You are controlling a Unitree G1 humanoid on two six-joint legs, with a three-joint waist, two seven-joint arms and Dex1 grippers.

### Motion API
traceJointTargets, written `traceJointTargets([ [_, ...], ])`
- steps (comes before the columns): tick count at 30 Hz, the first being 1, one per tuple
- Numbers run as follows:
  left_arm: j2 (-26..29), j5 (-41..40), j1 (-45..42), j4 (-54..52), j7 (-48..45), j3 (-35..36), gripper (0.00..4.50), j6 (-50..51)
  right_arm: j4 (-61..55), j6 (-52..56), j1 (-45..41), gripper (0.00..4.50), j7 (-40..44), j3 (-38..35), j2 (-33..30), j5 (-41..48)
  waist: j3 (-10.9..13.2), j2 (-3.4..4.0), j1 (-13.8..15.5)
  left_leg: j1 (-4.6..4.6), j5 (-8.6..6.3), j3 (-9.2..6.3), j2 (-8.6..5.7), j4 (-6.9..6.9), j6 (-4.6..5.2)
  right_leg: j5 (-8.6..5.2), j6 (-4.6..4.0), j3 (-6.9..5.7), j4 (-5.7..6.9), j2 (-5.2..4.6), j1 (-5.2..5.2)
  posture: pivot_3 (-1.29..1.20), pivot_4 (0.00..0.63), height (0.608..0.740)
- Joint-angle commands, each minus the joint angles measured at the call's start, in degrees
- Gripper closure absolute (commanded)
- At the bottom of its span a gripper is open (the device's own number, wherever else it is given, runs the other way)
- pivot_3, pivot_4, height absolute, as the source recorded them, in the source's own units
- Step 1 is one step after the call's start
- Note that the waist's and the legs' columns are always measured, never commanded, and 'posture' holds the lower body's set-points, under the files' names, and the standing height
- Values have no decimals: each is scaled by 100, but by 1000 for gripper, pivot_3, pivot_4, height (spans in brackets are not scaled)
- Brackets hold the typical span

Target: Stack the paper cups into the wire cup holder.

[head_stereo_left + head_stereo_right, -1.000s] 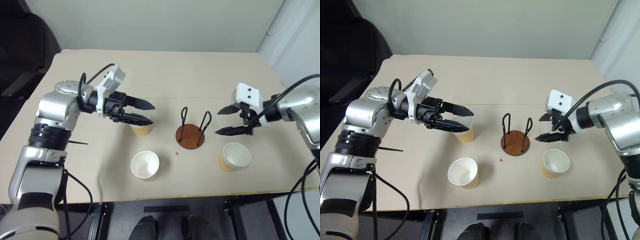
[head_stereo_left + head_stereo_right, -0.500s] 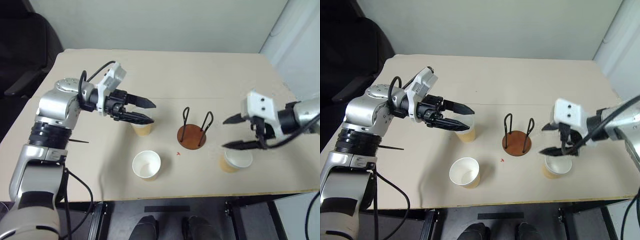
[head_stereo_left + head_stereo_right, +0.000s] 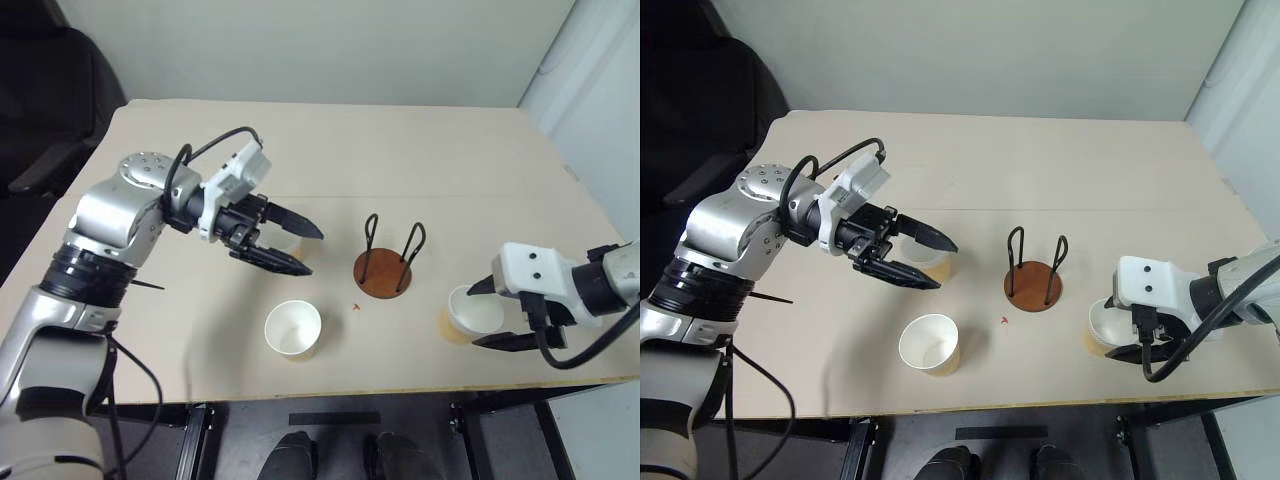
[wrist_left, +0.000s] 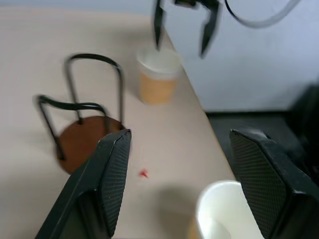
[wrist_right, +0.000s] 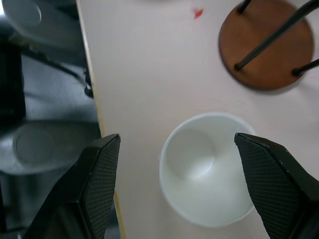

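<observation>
I should keep moving my right gripper in, as one finger is over the cup's opening point(image 3: 477, 309) and the other past its front rim point(image 3: 478, 333), and close it on that rim.
Three paper cups stand upright on the table. One cup point(image 3: 293, 330) is near the front edge. Another cup point(image 3: 937, 266) sits mostly hidden behind my left gripper point(image 3: 305, 248), which hovers open over it, pointing toward the wire cup holder point(image 3: 382, 272) with nothing between its fingers. The holder is empty at the table's middle. My right gripper point(image 3: 483, 316) is open and straddles the third cup point(image 3: 470, 312) from above; in the right wrist view this cup point(image 5: 207, 174) lies between the two fingers point(image 5: 99, 184).
The beige table point(image 3: 420, 160) has free room across its back half. Its front edge point(image 3: 400, 383) runs close below the right cup. A small red mark point(image 3: 355, 307) lies in front of the holder. A black chair point(image 3: 50, 90) stands at the back left.
My right gripper has drawn back toward the front edge and sunk, from beside the holder to over the right cup. My left gripper has rolled and pulled slightly back. The cups have not moved.
</observation>
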Motion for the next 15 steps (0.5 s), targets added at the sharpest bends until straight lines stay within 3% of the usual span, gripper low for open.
traceJointTargets([
  [1,97,-216,-262,-113,-197,-73,1111,-302,-36,-422,102,790,4,-134,-234,-272,0,0,7,0,0,0,0,2,0,1,1,-1,2,0,0,0,150,740],
  [15,109,-256,-397,-49,-197,-55,1111,-246,41,-1070,169,790,-37,667,-110,-984,0,0,1,-1,-9,-1,0,36,15,6,10,-3,3,-1,16,0,150,740],
])
